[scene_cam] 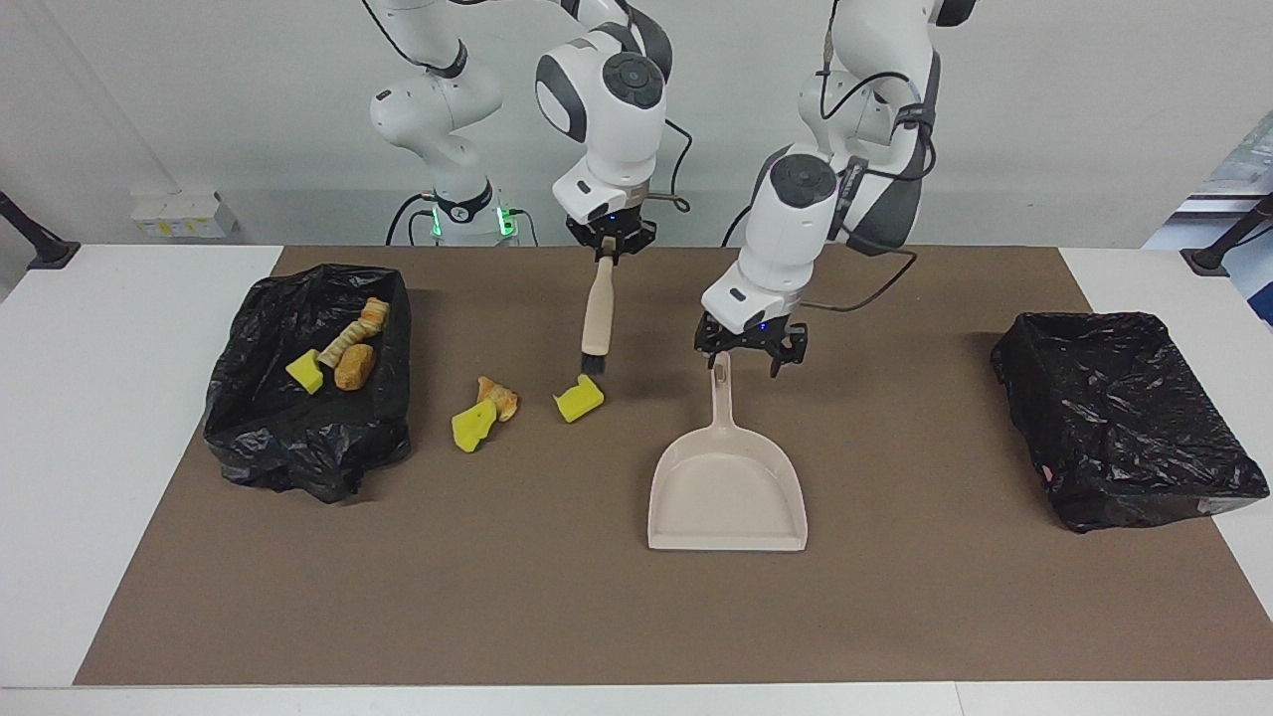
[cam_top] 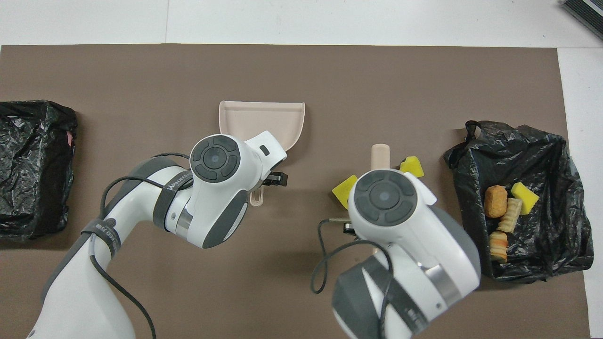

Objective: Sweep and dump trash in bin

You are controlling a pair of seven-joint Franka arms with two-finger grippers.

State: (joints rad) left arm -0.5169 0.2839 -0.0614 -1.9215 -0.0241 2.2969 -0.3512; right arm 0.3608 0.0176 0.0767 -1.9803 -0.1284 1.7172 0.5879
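I expect the dustpan (cam_top: 261, 121) to empty cleanly when I tip the swept scraps into the bin, because the beige dustpan's far edge (cam_top: 263, 102) is straight and open.
My right gripper (scene_cam: 609, 242) is shut on the top of the beige brush (scene_cam: 597, 318), which hangs upright with its dark bristles at a yellow sponge chunk (scene_cam: 579, 400). A second yellow chunk (scene_cam: 472, 426) and an orange bread lump (scene_cam: 499, 398) lie on the mat between that chunk and the black-lined bin (scene_cam: 298, 447) at the right arm's end. That bin holds several scraps, among them a yellow chunk (scene_cam: 305, 371) and a bread lump (scene_cam: 355, 366). My left gripper (scene_cam: 748, 356) is open just over the handle end of the beige dustpan (scene_cam: 726, 487), which lies flat on the mat.
A second black-lined bin (scene_cam: 1124, 418) stands at the left arm's end of the brown mat (scene_cam: 597, 617) and looks empty. In the overhead view the right arm covers the brush's handle and the orange lump; the brush's lower end and two yellow chunks (cam_top: 345, 190) (cam_top: 411, 165) show beside the arm.
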